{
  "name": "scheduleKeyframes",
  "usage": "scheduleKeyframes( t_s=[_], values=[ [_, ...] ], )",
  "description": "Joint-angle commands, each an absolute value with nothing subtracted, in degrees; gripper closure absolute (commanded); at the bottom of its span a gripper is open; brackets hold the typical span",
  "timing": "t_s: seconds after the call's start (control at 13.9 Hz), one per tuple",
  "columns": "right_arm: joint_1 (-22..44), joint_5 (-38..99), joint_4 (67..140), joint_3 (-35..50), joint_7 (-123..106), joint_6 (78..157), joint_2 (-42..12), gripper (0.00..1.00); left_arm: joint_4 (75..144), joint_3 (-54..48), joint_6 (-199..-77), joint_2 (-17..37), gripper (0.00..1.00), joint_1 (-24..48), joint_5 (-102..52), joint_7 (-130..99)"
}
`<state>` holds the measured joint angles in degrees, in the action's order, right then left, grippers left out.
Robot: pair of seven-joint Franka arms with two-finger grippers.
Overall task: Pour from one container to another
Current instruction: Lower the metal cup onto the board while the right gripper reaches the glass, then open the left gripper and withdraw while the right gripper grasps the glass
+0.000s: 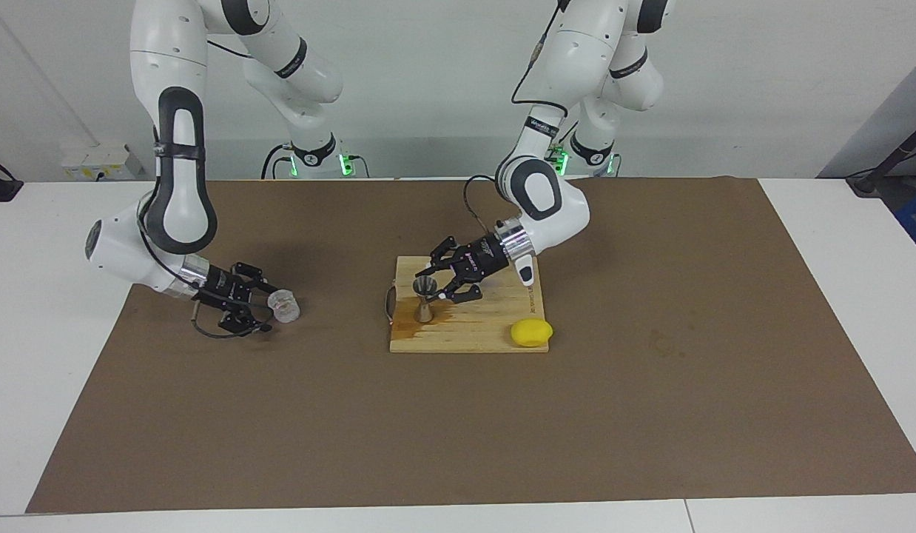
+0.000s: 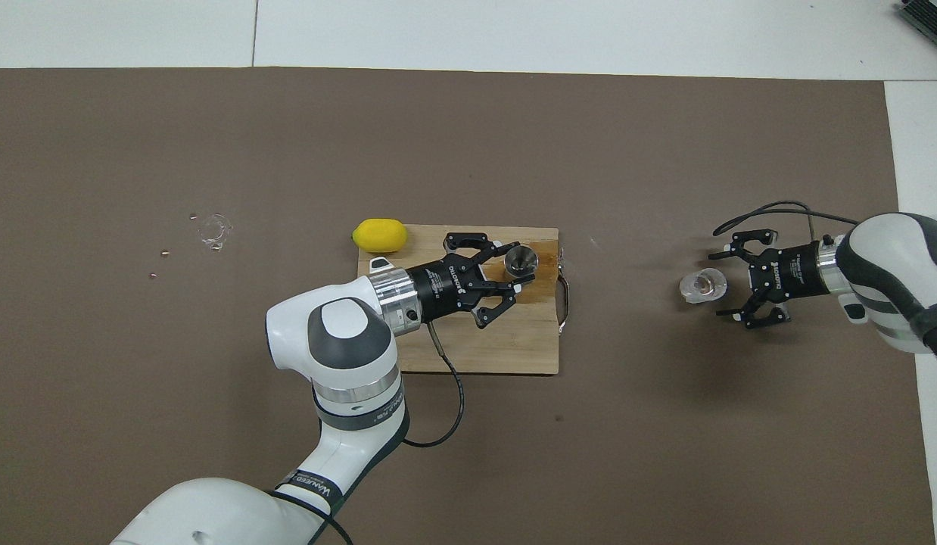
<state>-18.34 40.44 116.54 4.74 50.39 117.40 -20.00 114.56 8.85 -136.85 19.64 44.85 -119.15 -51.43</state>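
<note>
My left gripper is crowding the upright jigger on the board (image 2: 521, 262), so it should move away before my right gripper brings the glass tumbler (image 2: 702, 285) over to pour.
The small clear glass tumbler (image 1: 284, 305) (image 2: 702, 284) stands upright on the brown mat toward the right arm's end of the table. My right gripper (image 1: 268, 307) (image 2: 720, 284) is low at the mat and open, its fingertips reaching just around the glass's side. The silvery metal jigger (image 1: 425, 298) (image 2: 521, 260) stands upright on the wooden board (image 1: 487, 326) (image 2: 514, 348), at a dark wet stain. My left gripper (image 1: 437, 287) (image 2: 516, 272) is shut on the jigger, coming in sideways from the left arm's end.
A yellow lemon (image 1: 531, 332) (image 2: 379, 235) lies on the board's corner farthest from the robots, toward the left arm's end. A small clear blot with a few crumbs (image 2: 213, 229) marks the mat toward the left arm's end. A metal handle (image 2: 565, 291) sticks out of the board.
</note>
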Motion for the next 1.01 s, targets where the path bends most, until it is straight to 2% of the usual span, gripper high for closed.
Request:
scheduleKeyframes(
  t_s=[0.0, 0.43, 0.51, 0.58, 0.72, 0.79, 0.87, 0.94],
  values=[
    [-18.55, 43.77, 119.18, 5.1, 49.13, 118.56, -18.72, 0.0, 113.73, 9.67, -138.16, 20.21, 0.01, 46.14, -120.5, -50.71],
    [-17.4, 44.56, 119.27, 5.1, 48.69, 119.53, -18.72, 0.01, 113.64, 9.58, -138.52, 20.39, 0.0, 46.23, -120.5, -50.71],
    [-17.49, 44.56, 119.27, 5.1, 48.69, 119.53, -18.72, 0.03, 113.64, 9.49, -138.43, 20.3, 0.0, 46.14, -120.5, -50.54],
    [-17.49, 44.56, 119.27, 5.1, 48.6, 119.44, -18.72, 0.12, 113.73, 9.41, -138.17, 20.04, 0.0, 46.14, -120.5, -50.54],
    [-17.49, 44.56, 119.27, 5.1, 48.6, 119.01, -18.72, 0.46, 114.25, 9.4, -137.64, 18.56, 0.0, 45.97, -120.24, -50.54],
    [-17.49, 44.56, 119.27, 5.1, 48.6, 119.0, -18.72, 0.59, 116.0, 9.4, -137.55, 16.37, 0.0, 46.05, -120.32, -50.54],
    [-17.49, 44.56, 119.18, 5.1, 48.6, 119.0, -18.72, 0.69, 117.23, 9.4, -137.64, 14.17, 0.0, 46.14, -120.24, -50.71],
    [-17.58, 44.56, 119.18, 5.1, 48.52, 118.92, -18.72, 0.72, 118.9, 9.4, -137.81, 11.8, 0.0, 46.06, -120.23, -50.71]
  ],
)
